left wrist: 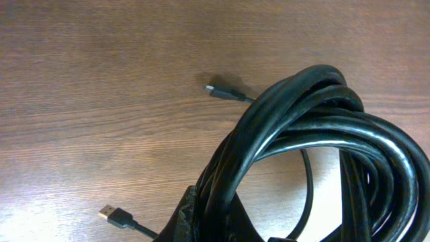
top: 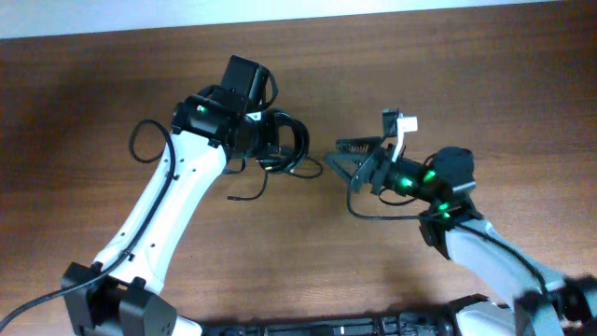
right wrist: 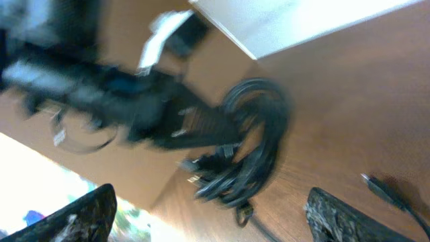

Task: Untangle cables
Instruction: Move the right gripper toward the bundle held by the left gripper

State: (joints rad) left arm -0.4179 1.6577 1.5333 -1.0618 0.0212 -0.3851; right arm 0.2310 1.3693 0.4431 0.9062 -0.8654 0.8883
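Observation:
A thick bunch of the cables' loops (left wrist: pixel 285 111) is squeezed together in my left gripper, so the gripper should open and take only a few pieces of the cables to pull them out.
The cables (top: pixel 283 145) are a bunch of black loops left of the table's middle. My left gripper (top: pixel 264 149) is shut on the bunch. In the left wrist view the cables (left wrist: pixel 316 134) arch up as thick loops from between my fingers (left wrist: pixel 222 225). A USB plug (left wrist: pixel 111 215) and a second small plug (left wrist: pixel 218 91) lie loose on the wood. My right gripper (top: pixel 338 161) is open and empty just right of the bunch, pointing at it. The blurred right wrist view shows the cables (right wrist: pixel 252 151) ahead of its spread fingers (right wrist: pixel 215 222).
A loose cable tail (top: pixel 250 194) trails toward the front from the bunch. One plug (right wrist: pixel 376 185) lies near my right finger. The left arm's own wire (top: pixel 140 140) loops out at the left. The table's far edge (top: pixel 298 23) meets a white wall.

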